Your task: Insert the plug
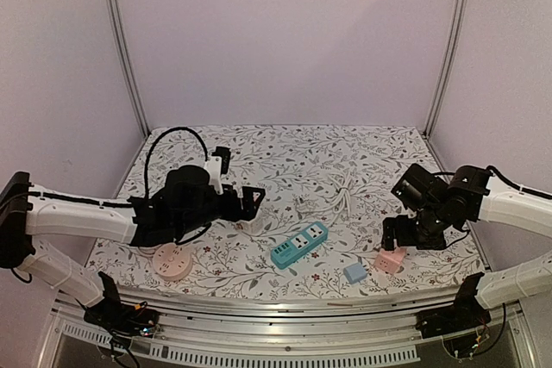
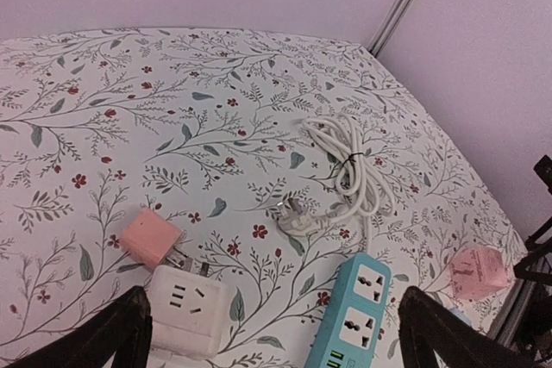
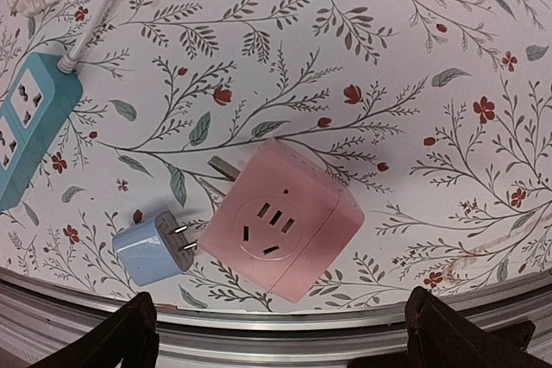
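The pink socket cube sits at an angle to my right gripper's fingers. Next, I turn my right gripper until it is square to the cube's sides before I close it and lift.
A white three-pin plug lies loose on the flowered table, at the end of a coiled white cable that runs to a teal power strip. My left gripper hovers open above the table, the teal strip near its right finger and a white socket cube near its left. A small pink charger lies against that cube. My right gripper is open over a pink socket cube, with a blue two-prong charger lying beside the cube. Neither gripper holds anything.
A round pink-and-white socket lies at the front left, under the left arm. The metal rail of the table's near edge runs just below the pink cube. From above, the teal strip lies between the two grippers.
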Controlling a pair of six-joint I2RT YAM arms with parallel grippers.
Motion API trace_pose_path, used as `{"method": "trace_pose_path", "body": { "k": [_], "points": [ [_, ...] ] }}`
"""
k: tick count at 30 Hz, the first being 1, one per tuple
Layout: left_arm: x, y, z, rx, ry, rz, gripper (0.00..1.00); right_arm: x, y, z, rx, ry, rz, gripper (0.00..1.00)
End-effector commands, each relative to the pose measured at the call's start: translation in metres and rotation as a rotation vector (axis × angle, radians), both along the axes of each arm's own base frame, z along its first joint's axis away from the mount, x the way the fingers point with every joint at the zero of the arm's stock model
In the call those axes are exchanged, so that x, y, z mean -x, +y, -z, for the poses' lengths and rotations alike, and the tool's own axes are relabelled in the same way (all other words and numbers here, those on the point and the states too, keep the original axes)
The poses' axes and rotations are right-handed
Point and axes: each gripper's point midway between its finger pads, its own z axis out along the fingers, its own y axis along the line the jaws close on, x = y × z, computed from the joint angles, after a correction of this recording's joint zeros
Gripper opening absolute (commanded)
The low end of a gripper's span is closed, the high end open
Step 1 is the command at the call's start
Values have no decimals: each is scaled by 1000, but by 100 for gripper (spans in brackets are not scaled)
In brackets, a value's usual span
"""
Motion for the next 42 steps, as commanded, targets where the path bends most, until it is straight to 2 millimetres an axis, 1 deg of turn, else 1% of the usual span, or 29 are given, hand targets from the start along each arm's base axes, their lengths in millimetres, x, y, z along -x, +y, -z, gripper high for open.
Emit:
{"method": "trace_pose_path", "body": {
  "k": [1,8,15,18,23,24,26,30,31,33,34,36,39,40,42],
  "points": [
    [5,-5,4,7,-14,6,99,4,2,6,-62,9,99,99],
    [6,-6,8,2,-20,6,99,-2,5,11,-131,-36,158,99],
    [6,-1,6,-7,-35,-10,99,-5,18,33,-149,11,157,99],
    [7,2,6,-7,-40,-16,99,-6,18,43,-126,40,150,99],
    [7,5,5,-10,-47,-23,99,-6,16,49,-93,50,140,99],
    [7,6,4,-10,-48,-25,99,-6,14,49,-87,47,142,97],
    [7,7,3,-9,-52,-28,99,-6,11,49,-78,36,147,89],
    [8,8,2,-8,-56,-30,99,-8,5,48,-63,12,148,82],
    [8,9,3,-10,-57,-33,99,-7,4,48,-59,11,145,79],
    [8,10,2,-8,-58,-34,99,-7,3,48,-54,8,136,65],
    [8,11,2,-7,-60,-35,99,-7,2,48,-50,4,132,60],
    [8,12,1,-7,-63,-39,99,-8,-1,43,-27,-7,115,57],
    [8,13,1,-9,-66,-43,99,-9,-12,36,40,-21,95,58],
    [7,14,1,-11,-68,-45,99,-10,-13,34,44,-29,89,61],
    [8,14,0,-12,-72,-47,99,-10,-13,33,47,-32,83,76]
  ]
}}
